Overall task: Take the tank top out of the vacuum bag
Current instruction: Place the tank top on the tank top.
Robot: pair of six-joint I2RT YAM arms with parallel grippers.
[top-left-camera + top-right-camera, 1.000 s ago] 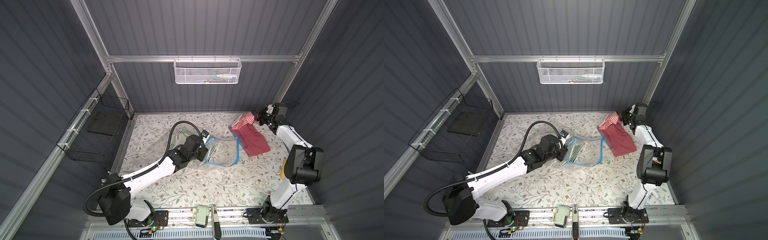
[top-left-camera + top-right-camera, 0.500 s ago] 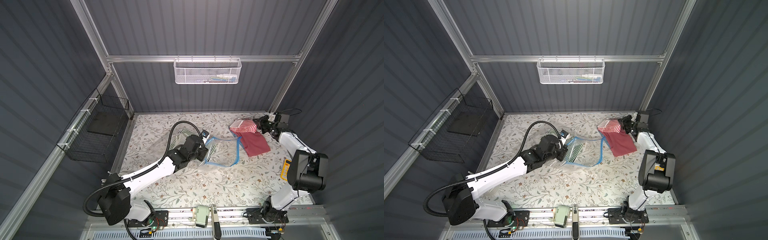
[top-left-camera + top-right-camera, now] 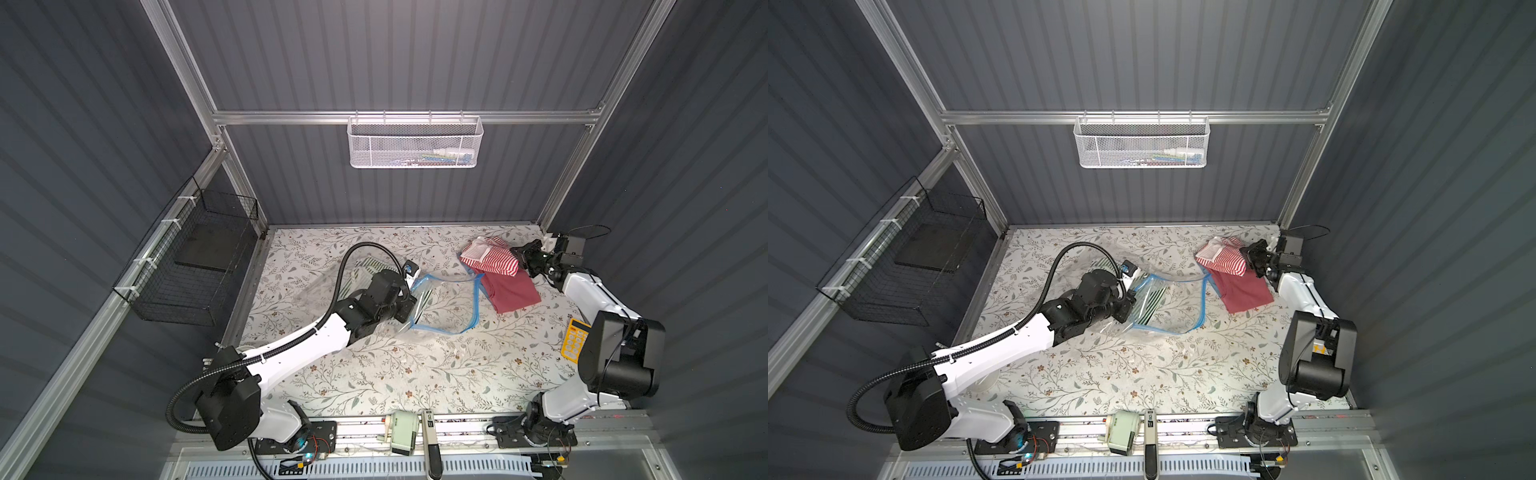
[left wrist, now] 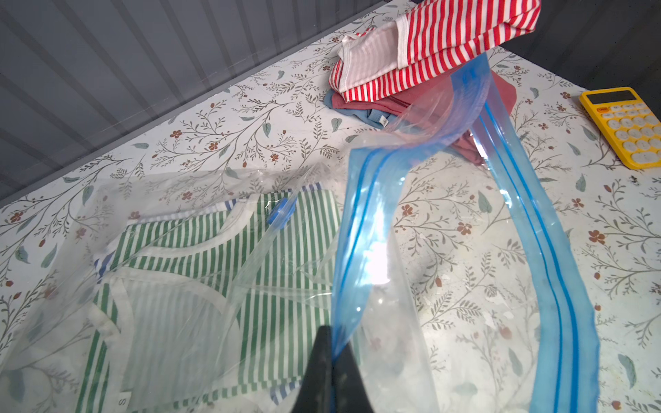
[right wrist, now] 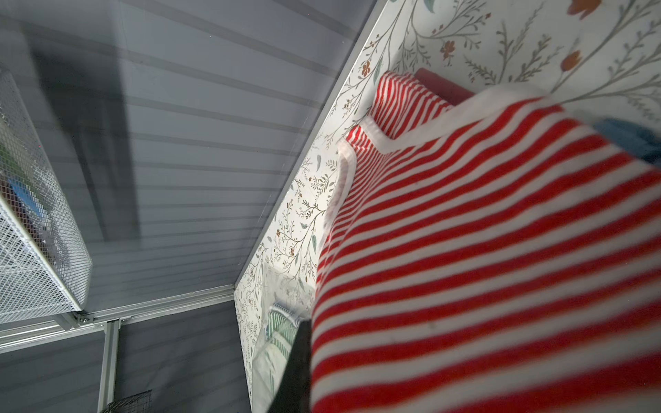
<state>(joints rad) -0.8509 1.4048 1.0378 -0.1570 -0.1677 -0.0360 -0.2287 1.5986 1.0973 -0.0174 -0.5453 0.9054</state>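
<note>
My right gripper should keep going toward the dark red garment's near edge (image 3: 519, 307) and let go there, as the red-and-white tank top's loose end (image 3: 478, 249) is over the pile.
The vacuum bag (image 3: 446, 303) (image 3: 1177, 303) lies crinkled mid-table, its mouth gaping. My left gripper (image 3: 409, 316) (image 4: 332, 343) is shut on the bag's blue zip strip (image 4: 372, 229). Inside the bag lies a green-and-white striped tank top (image 4: 200, 271) (image 3: 1152, 301), near the round blue valve cap (image 4: 280, 211). At the back right, my right gripper (image 3: 519, 259) (image 5: 309, 357) is shut on a red-and-white striped tank top (image 3: 490, 259) (image 5: 483, 268). That top is outside the bag, draped low over a dark red garment (image 3: 513, 293).
A blue garment (image 4: 361, 112) peeks from under the dark red one. A yellow calculator (image 3: 575, 338) lies near the right arm's base. A white mesh basket (image 3: 415, 143) hangs on the back wall and a black wire basket (image 3: 199, 266) on the left wall.
My right gripper has come down and slightly forward with the red-striped top, lowering it toward the dark red garment. The left arm and the bag have not moved.
</note>
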